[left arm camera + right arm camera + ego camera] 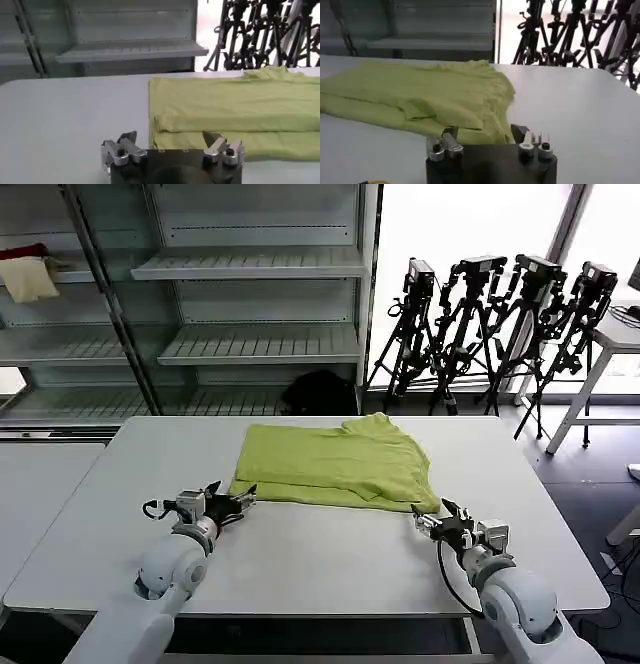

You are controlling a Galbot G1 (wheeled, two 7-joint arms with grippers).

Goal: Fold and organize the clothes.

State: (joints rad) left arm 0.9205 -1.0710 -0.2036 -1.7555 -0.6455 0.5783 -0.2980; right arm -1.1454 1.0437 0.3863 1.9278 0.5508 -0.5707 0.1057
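I expect the whole T-shirt [332, 461] to slide along still folded when I pull its corners, because the T-shirt's folded layers [290, 486] lie flat together along its near edge.
The clothes, one lime yellow-green T-shirt [335, 464], lie folded into a rough rectangle in the middle of the white table [320, 559], plain side up. My left gripper [240, 502] rests low at the shirt's near left corner, jaws wide open. In the left wrist view the T-shirt [235, 110] has its near left corner reaching in between the open fingers of the left gripper [171, 141]. My right gripper [428, 519] sits at the near right corner, also open. The right wrist view has the T-shirt [420, 95] reaching in between the spread fingers of the right gripper [485, 134].
Behind the table stand metal shelves [255, 344], with a cream cloth and red piece [30, 276] on the upper left one. A black bag [320, 392] and several camera tripods [490, 324] are at the back. A second table [40, 484] adjoins on the left.
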